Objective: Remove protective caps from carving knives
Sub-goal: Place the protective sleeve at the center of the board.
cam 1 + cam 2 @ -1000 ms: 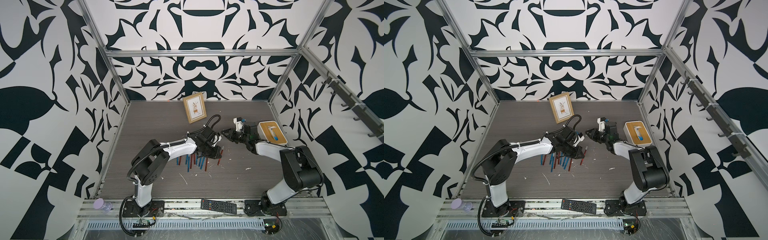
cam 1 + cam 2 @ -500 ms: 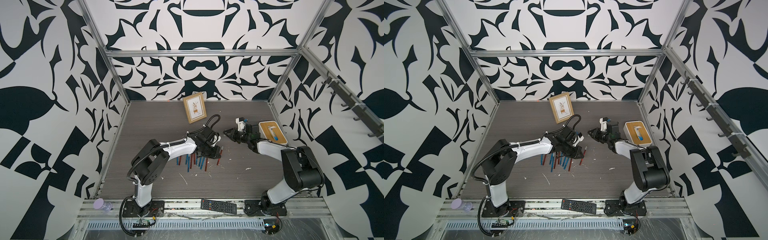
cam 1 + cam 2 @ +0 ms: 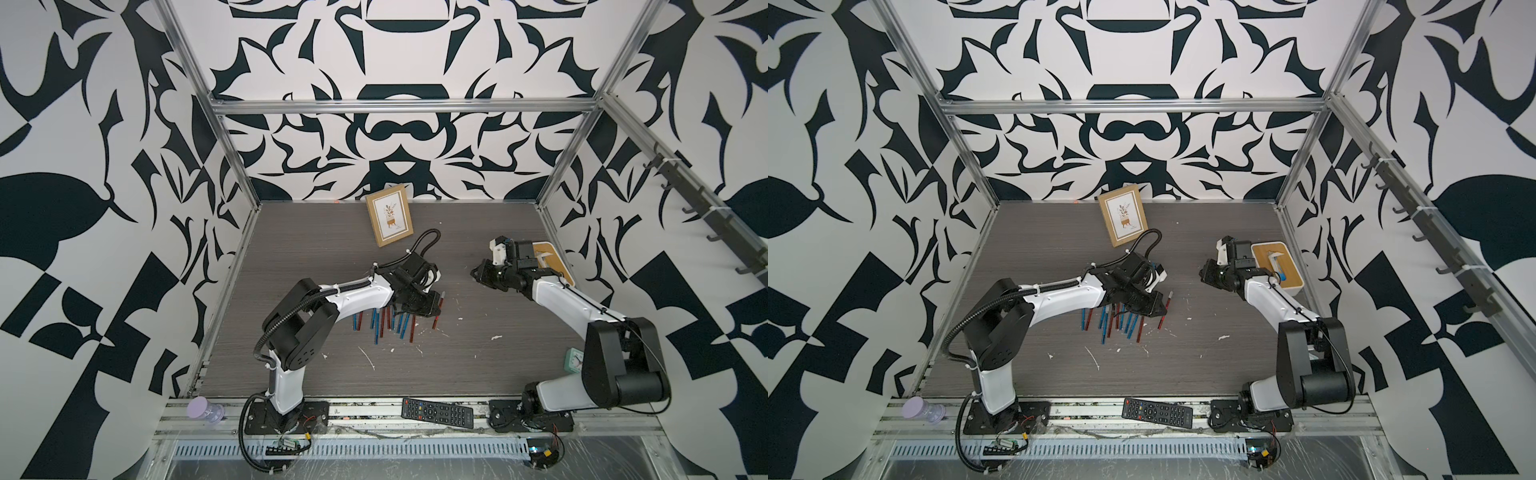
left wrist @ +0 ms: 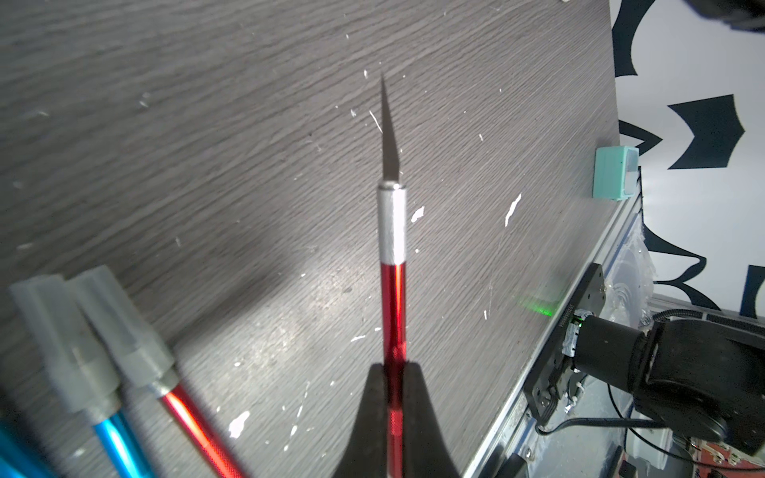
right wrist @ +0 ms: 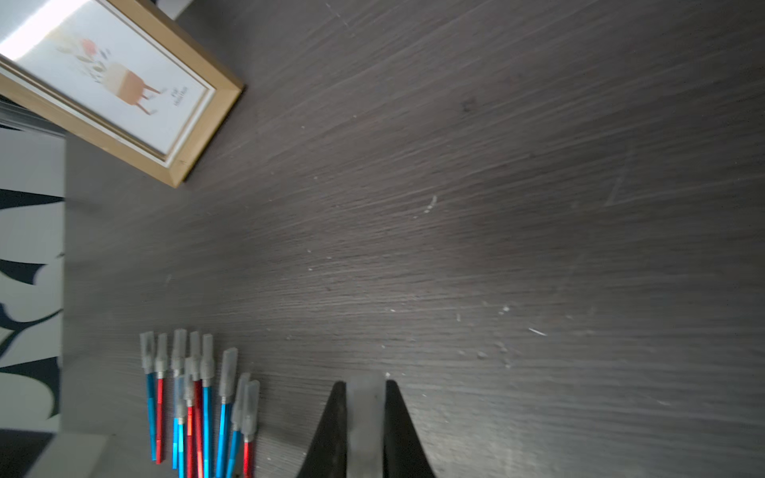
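The cap is clear of the red knife's blade (image 3: 1170,294) with open tabletop (image 3: 1204,302) below, so my right gripper keeps going down and lets go of the cap there.
My left gripper (image 4: 393,372) is shut on a red carving knife (image 4: 392,289), clamping its handle; the silver collar and bare pointed blade (image 4: 389,136) stick out ahead of the fingers. In both top views this knife (image 3: 438,311) (image 3: 1166,309) hangs just right of the pile. My right gripper (image 5: 363,387) is shut on a translucent protective cap (image 5: 364,414) and sits apart, to the right (image 3: 476,272). Several blue and red carving knives (image 5: 198,393) (image 3: 386,324) lie side by side on the table with whitish caps (image 4: 120,331) on their tips.
A wooden picture frame (image 3: 390,221) leans at the back wall. A wood-topped white box (image 3: 552,262) sits behind the right arm. A teal clock (image 3: 574,359) stands at the right edge, a black remote (image 3: 437,412) and a purple bottle (image 3: 203,409) on the front rail. White flecks dot the table.
My right gripper has drawn away to the right from the left gripper, carrying the cap. The left arm and its red knife have barely moved.
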You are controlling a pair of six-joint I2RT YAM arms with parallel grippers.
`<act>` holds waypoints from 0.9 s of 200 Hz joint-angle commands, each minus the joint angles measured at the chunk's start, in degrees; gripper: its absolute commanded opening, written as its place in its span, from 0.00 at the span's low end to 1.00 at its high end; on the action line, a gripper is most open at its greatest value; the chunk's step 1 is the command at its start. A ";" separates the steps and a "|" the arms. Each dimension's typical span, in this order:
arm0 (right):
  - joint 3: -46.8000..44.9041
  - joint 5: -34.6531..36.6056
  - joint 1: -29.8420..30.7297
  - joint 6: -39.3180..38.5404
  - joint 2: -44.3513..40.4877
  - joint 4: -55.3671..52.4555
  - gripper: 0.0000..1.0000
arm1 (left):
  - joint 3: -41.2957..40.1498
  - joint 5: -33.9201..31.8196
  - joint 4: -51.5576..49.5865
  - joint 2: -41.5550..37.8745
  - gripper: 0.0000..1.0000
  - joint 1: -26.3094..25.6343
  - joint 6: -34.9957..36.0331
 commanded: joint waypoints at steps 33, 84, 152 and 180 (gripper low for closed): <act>3.74 8.28 0.27 -5.90 3.03 -14.35 0.06 | 0.79 -2.07 -0.76 1.29 0.00 0.18 0.36; 5.60 11.99 2.69 -5.95 7.02 -16.03 0.07 | 0.41 -3.06 -0.68 0.91 0.00 0.27 0.09; 6.82 14.38 4.28 -5.86 10.68 -16.81 0.11 | 0.16 -3.79 -0.51 0.85 0.00 0.27 -0.35; 7.05 14.74 4.76 -5.72 11.84 -16.81 0.12 | 0.17 -3.76 -0.55 0.94 0.00 0.27 -0.35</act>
